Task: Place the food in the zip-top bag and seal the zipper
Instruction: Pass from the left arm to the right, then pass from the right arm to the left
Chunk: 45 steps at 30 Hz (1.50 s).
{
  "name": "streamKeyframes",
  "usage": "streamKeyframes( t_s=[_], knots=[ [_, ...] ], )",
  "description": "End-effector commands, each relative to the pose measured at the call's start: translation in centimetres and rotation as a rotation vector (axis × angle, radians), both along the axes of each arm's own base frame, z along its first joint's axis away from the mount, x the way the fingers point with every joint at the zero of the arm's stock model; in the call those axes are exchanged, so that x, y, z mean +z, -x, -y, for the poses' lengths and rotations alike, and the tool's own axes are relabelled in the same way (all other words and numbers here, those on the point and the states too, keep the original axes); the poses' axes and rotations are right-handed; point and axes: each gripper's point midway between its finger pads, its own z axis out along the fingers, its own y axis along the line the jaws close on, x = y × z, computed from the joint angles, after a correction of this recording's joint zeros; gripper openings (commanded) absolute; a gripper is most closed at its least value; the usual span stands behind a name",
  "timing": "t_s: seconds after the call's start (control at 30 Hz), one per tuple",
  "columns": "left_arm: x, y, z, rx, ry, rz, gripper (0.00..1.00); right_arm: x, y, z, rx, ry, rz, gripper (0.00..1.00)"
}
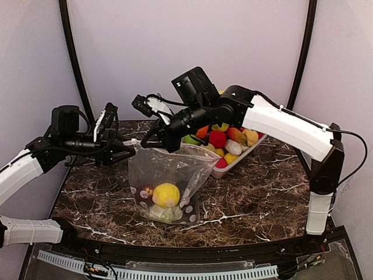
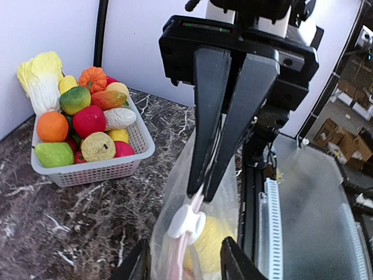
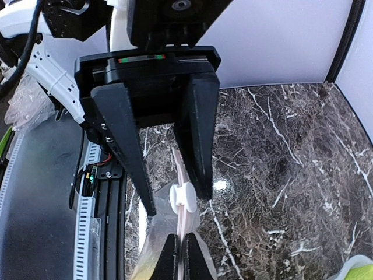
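Observation:
The zipper (image 2: 197,202) is pinched in my right gripper next to the white slider, so my left gripper needs to hold the zipper's end (image 2: 179,254) while my right gripper grabs the slider.
The clear dotted zip-top bag (image 1: 175,169) hangs upright over the table, held by its top edge. Inside it are the yellow lemon (image 1: 166,194), the dark purple piece (image 1: 144,193) and the white cauliflower (image 1: 165,213). My right gripper (image 1: 158,139) is shut on the pink zipper strip (image 3: 179,169), its fingertips (image 3: 172,254) pinched together. My left gripper (image 1: 124,153) is open, its fingers (image 3: 198,146) on either side of the white slider (image 3: 182,198) on the strip. In the left wrist view the slider (image 2: 187,220) sits just below the shut right gripper (image 2: 201,189), with the lemon (image 2: 207,245) behind it.
A white basket (image 1: 236,165) full of toy fruit and vegetables stands at the back right, close behind the right arm. It also shows in the left wrist view (image 2: 99,170), with a pale cabbage (image 2: 41,79) in it. Black frame rails run along the table's near edge.

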Motion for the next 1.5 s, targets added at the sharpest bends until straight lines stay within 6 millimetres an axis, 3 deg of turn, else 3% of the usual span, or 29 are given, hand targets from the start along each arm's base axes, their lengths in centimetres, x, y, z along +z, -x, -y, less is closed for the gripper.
streamKeyframes(
  t_s=[0.0,0.07,0.2,0.4,0.57,0.73,0.87,0.93,1.0,1.23,1.47],
  knots=[
    [0.9,0.7,0.4,-0.037,0.064,-0.031,0.53,1.6,0.3,-0.4,-0.017,-0.082,-0.001,0.0],
    [0.9,0.9,0.5,-0.049,0.073,-0.044,0.63,2.2,0.5,-0.2,-0.016,-0.119,0.002,0.0],
    [0.6,0.8,0.6,-0.053,0.071,-0.063,0.7,3.2,0.8,0.3,-0.014,-0.168,0.006,0.0],
    [0.4,1.3,1.1,-0.111,0.084,-0.108,0.66,3.4,0.4,0.7,-0.034,-0.182,-0.002,0.0],
    [0.3,1.1,1.0,-0.1,0.077,-0.098,0.43,3.3,0.2,1.0,-0.046,-0.184,-0.014,0.0],
    [0.4,0.9,0.8,-0.07,0.069,-0.077,0.34,3.0,0.2,1.2,-0.042,-0.184,-0.027,0.0],
    [0.5,0.9,0.7,-0.063,0.067,-0.063,0.1,2.9,0.2,1.3,-0.041,-0.182,-0.033,0.0],
    [0.5,0.9,0.6,-0.062,0.066,-0.061,0.03,3.0,0.2,1.3,-0.039,-0.183,-0.035,0.0],
    [0.5,0.9,0.6,-0.063,0.067,-0.06,0.01,3.1,0.2,1.3,-0.038,-0.185,-0.034,0.0],
    [0.5,1.1,0.7,-0.074,0.072,-0.059,0.01,3.5,0.3,0.7,-0.023,-0.209,-0.028,0.33],
    [0.4,1.2,0.8,-0.087,0.076,-0.069,0.01,3.4,-0.2,-0.7,-0.027,-0.207,-0.014,0.44]
  ],
)
